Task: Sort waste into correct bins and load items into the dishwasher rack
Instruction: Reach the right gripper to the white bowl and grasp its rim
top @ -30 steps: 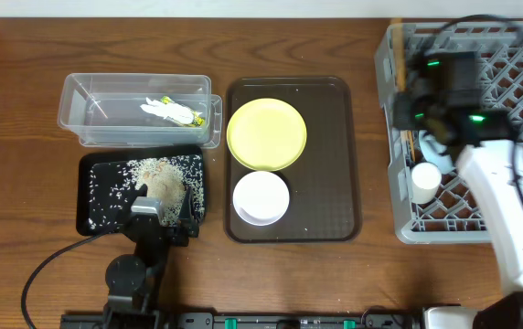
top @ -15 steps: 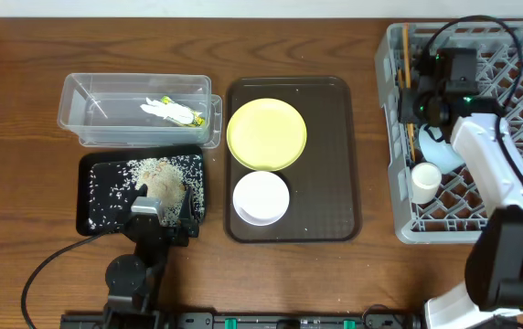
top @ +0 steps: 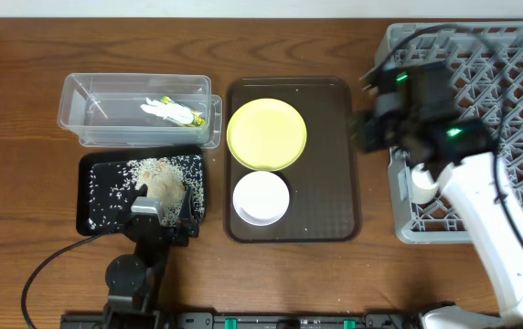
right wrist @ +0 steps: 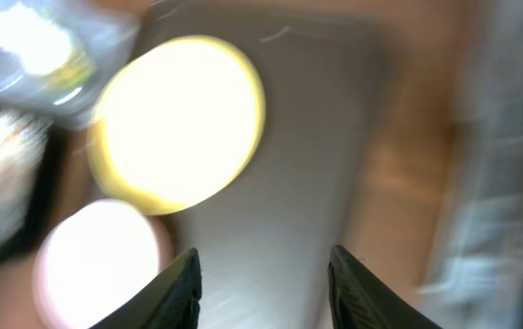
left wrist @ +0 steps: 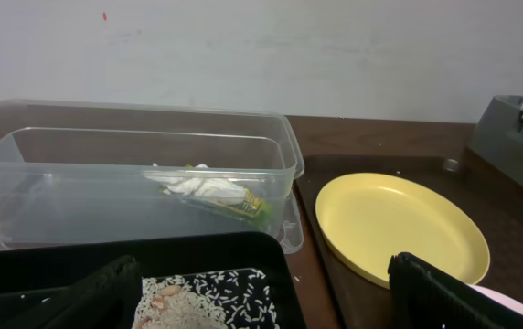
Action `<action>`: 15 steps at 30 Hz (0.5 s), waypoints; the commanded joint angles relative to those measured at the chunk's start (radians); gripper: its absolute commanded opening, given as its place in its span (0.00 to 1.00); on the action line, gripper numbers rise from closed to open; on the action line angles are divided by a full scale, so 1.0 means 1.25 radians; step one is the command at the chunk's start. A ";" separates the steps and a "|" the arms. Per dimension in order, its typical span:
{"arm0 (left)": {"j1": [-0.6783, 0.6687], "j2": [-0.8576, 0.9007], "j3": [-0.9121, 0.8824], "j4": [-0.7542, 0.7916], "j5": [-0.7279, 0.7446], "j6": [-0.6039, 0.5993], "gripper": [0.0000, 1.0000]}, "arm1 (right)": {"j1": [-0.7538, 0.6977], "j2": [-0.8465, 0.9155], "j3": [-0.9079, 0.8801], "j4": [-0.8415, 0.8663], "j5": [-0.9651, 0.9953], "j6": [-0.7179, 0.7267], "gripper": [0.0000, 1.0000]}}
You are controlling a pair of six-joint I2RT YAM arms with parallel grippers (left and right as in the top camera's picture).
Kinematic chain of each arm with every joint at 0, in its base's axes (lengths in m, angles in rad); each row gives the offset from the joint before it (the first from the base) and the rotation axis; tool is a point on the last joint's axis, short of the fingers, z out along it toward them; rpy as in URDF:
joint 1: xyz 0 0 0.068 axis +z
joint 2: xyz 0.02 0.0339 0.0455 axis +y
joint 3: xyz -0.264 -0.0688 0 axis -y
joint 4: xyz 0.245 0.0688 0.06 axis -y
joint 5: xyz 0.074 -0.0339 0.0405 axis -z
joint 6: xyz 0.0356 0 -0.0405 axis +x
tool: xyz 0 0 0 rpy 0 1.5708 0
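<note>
My right gripper continues to go toward the white bowl's rack-side rim (top: 287, 198) with its fingers open and then closes on that rim, as there is clear brown tray (top: 320, 199) beside it.
My right gripper (top: 367, 132) is open and empty above the right side of the brown tray; its blurred wrist view (right wrist: 261, 283) shows the yellow plate (right wrist: 179, 123) and white bowl (right wrist: 97, 265) ahead. Both lie on the tray, plate (top: 266, 134) behind bowl (top: 261, 197). The grey rack (top: 499, 82) holds a white cup (top: 424, 183); chopsticks and blue bowl are hidden. My left gripper (top: 156, 215) is open over the near edge of the black tray (top: 85, 196) with rice (top: 156, 178). The clear tub (top: 106, 137) holds the tissue and wrapper (top: 172, 111).
The dark brown serving tray (top: 325, 183) lies between the bins and the rack. The left wrist view shows the tub (left wrist: 133, 146), the plate (left wrist: 399, 224) and a rack corner (left wrist: 517, 137). A wall runs behind the table.
My right arm has swung left out of the rack to above the brown tray's right side, open and empty. The left arm has not moved.
</note>
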 commanded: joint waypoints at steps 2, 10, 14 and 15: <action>0.004 -0.005 -0.021 -0.012 0.008 0.013 0.88 | 0.133 0.035 -0.038 -0.039 -0.036 0.165 0.40; 0.004 -0.005 -0.021 -0.012 0.008 0.013 0.88 | 0.309 0.152 -0.099 0.014 0.079 0.288 0.40; 0.004 -0.005 -0.021 -0.012 0.008 0.013 0.89 | 0.332 0.215 -0.099 0.038 0.167 0.329 0.41; 0.004 -0.005 -0.021 -0.012 0.008 0.013 0.88 | 0.332 0.227 -0.099 0.038 0.194 0.340 0.41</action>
